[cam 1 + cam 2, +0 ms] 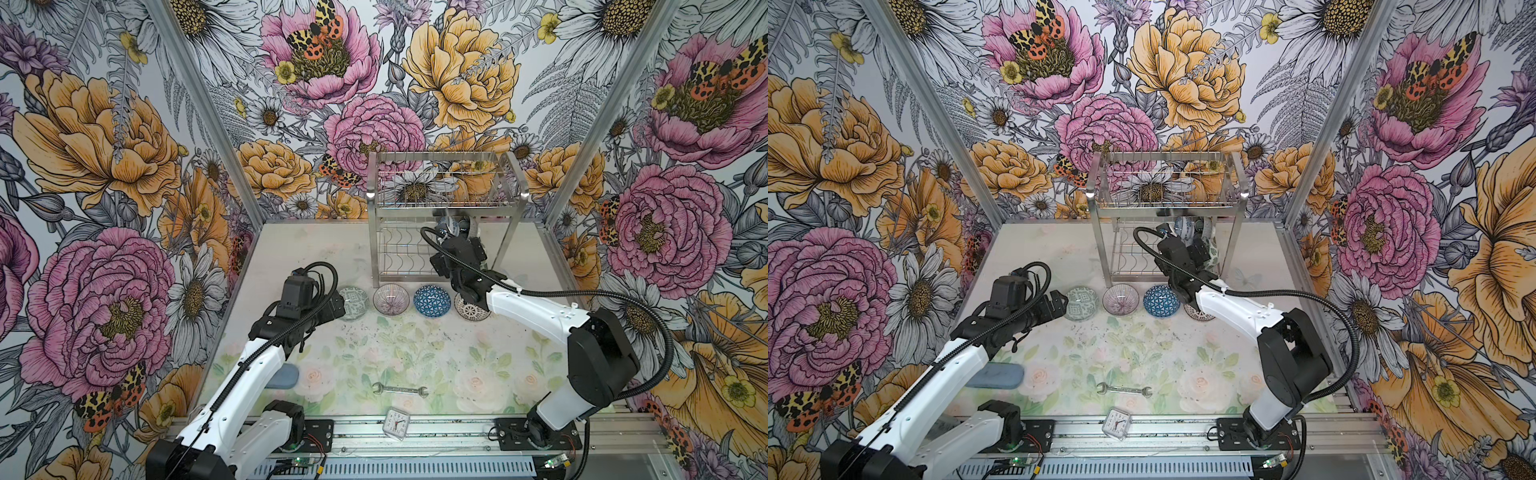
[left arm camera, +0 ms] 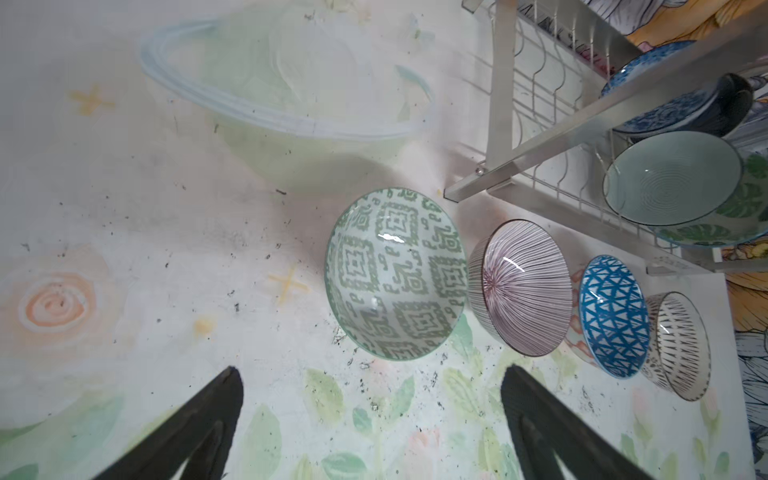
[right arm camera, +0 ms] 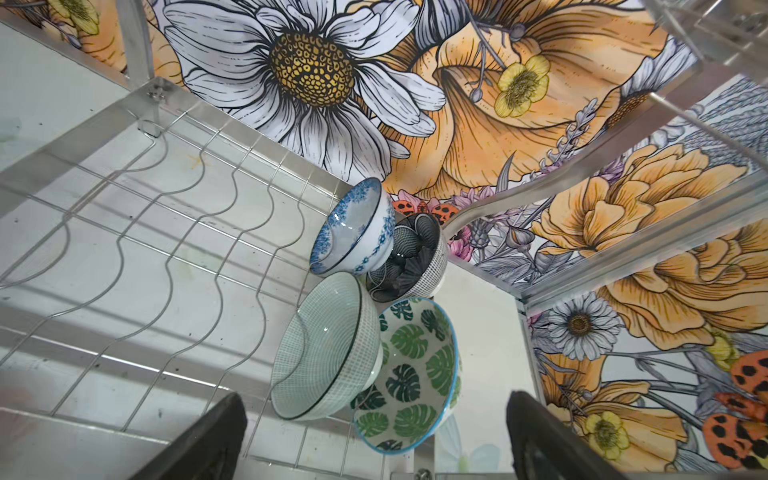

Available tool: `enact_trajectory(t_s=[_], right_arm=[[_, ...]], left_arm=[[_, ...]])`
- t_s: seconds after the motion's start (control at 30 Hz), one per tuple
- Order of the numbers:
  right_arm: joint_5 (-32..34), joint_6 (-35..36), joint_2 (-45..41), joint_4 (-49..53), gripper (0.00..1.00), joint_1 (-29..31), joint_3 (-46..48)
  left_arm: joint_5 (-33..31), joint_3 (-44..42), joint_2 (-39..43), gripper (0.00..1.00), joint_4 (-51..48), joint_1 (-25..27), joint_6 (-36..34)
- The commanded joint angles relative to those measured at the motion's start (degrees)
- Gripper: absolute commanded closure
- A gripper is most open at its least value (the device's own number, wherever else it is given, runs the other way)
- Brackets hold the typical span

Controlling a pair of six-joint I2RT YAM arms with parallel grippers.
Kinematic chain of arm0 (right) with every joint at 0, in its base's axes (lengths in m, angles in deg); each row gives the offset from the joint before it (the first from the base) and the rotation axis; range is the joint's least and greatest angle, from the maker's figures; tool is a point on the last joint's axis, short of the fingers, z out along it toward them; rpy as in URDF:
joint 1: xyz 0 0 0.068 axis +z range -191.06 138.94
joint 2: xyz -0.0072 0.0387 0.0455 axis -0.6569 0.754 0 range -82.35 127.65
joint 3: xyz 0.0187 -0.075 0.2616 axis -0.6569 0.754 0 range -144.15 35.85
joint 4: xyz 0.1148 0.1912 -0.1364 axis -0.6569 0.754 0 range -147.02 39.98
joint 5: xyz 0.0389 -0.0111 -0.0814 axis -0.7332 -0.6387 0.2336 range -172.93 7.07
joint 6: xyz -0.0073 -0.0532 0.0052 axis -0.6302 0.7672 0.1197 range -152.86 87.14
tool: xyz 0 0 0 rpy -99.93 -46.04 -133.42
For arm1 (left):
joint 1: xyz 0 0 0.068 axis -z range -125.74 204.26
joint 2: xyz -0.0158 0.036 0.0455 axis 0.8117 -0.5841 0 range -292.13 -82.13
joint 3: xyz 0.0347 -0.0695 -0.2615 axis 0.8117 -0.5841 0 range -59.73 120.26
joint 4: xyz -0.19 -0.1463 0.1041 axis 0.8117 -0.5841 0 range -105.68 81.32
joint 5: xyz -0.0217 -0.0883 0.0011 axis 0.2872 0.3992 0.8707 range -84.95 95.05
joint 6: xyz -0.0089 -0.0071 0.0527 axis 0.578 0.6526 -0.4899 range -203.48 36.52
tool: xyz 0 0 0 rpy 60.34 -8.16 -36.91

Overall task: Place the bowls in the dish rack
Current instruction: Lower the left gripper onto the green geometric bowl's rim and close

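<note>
The green-patterned bowl (image 1: 1081,303) is next to my left gripper and far from my right gripper. My left gripper should pick it up by its rim (image 2: 336,314) and hand it over.
The dish rack (image 1: 448,212) stands at the back of the table. On its lower wavy-wire tier lean a blue floral bowl (image 3: 357,232), a dark bowl (image 3: 411,257), a pale celadon bowl (image 3: 328,349) and a green-leaf bowl (image 3: 415,374). My right gripper (image 3: 376,397) is open just in front of the last two, touching neither. A row in front of the rack holds a green-patterned bowl (image 1: 353,303), a purple-striped bowl (image 1: 390,300), a blue-triangle bowl (image 1: 432,300) and a grey-striped bowl (image 1: 469,311), partly under my right arm. My left gripper (image 2: 372,374) is open and empty beside the green-patterned bowl.
The rack's upper wire basket (image 1: 446,183) overhangs the lower tier. A wrench (image 1: 400,389) and a small clock (image 1: 397,423) lie near the front edge. A blue-grey oblong object (image 1: 286,378) sits under my left arm. Floral walls enclose three sides.
</note>
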State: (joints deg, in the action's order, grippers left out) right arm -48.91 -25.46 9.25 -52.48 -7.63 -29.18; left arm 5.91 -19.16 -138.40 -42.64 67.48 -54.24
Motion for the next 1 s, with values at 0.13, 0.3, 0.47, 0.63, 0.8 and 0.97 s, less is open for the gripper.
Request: enact_trajectory(t_s=[0.13,0.3,0.47,0.63,0.8,0.97], right_arm=[[-3.5,-4.2,-3.6,2.1,0.00,0.3,1.7],[-4.8,-4.9,-4.0,2.1,0.00,0.0,1.7],[-6.1,-5.1,-2.0,2.1,0.00,-0.5,-0.6],[-6.9,-5.7,-1.0,2.1,0.00,-0.8,-1.4],[-7.5,-6.3,-1.0,2.3,0.00,-1.0,-1.3],[-7.4,-6.3,-1.4,2.8,0.00,-1.1,-1.2]], left_arm=[[-1.3,-4.4,-4.2,0.01,9.9,0.1,3.1],[-1.0,-5.3,-8.7,0.04,13.2,0.5,2.3],[-3.0,-4.9,-12.0,0.12,14.5,2.2,1.1],[-2.6,-5.2,-14.2,0.24,16.1,2.3,0.6],[-2.2,-5.8,-15.5,0.31,18.1,2.2,0.6],[-1.1,-6.2,-17.8,0.40,20.7,2.0,0.3]])
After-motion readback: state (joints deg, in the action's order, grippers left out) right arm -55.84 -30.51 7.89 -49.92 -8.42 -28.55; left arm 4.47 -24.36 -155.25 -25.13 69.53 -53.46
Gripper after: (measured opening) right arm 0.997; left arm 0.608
